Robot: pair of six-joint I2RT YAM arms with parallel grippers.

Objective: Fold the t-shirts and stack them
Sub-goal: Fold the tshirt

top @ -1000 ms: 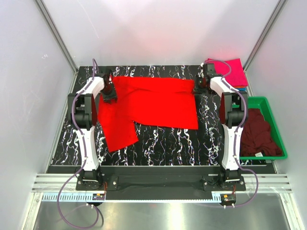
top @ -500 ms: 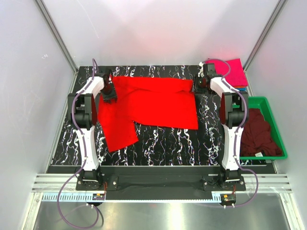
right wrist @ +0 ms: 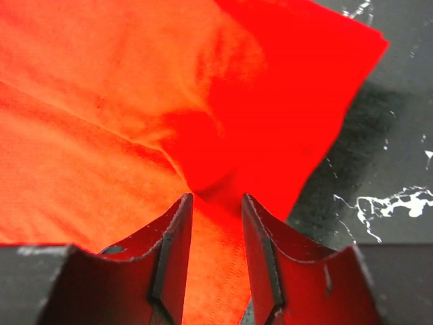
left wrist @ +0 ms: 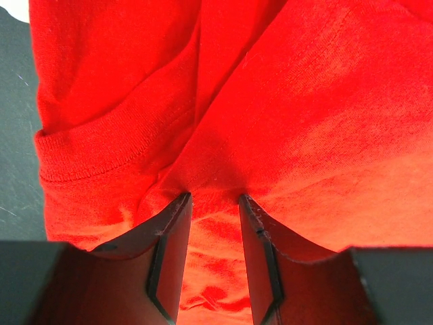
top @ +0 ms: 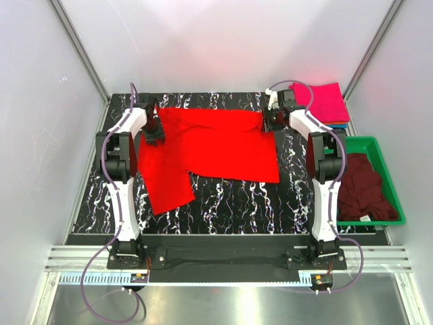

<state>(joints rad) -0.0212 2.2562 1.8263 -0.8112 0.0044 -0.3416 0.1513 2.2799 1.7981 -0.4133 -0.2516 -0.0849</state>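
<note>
Next, my right gripper backs off, pinches the red t-shirt's far corner (right wrist: 377,47) and pulls it straight, because the gripper is now over a wrinkled fold (right wrist: 186,162), short of that corner.
The bright red t-shirt (top: 216,145) lies flat across the back of the black marbled table (top: 237,203), with one flap reaching toward the near left. My left gripper (top: 155,135) presses down on its left edge by a ribbed hem (left wrist: 88,159). Its jaws are open, and bare cloth shows in the gap between them (left wrist: 214,198). My right gripper (top: 269,122) is open over the shirt's far right corner (right wrist: 304,88), fingertips on the cloth (right wrist: 216,196). A folded magenta-pink t-shirt (top: 323,101) lies at the back right. The dark maroon t-shirt (top: 362,186) sits crumpled in the bin.
A green plastic bin (top: 379,145) stands at the table's right edge and holds the maroon shirt. A strip of blue (top: 340,125) shows under the pink shirt. White walls close in the left, back and right sides.
The right gripper has opened and shifted left and slightly back onto the red shirt's far right corner. The left gripper and the shirt have stayed in place.
</note>
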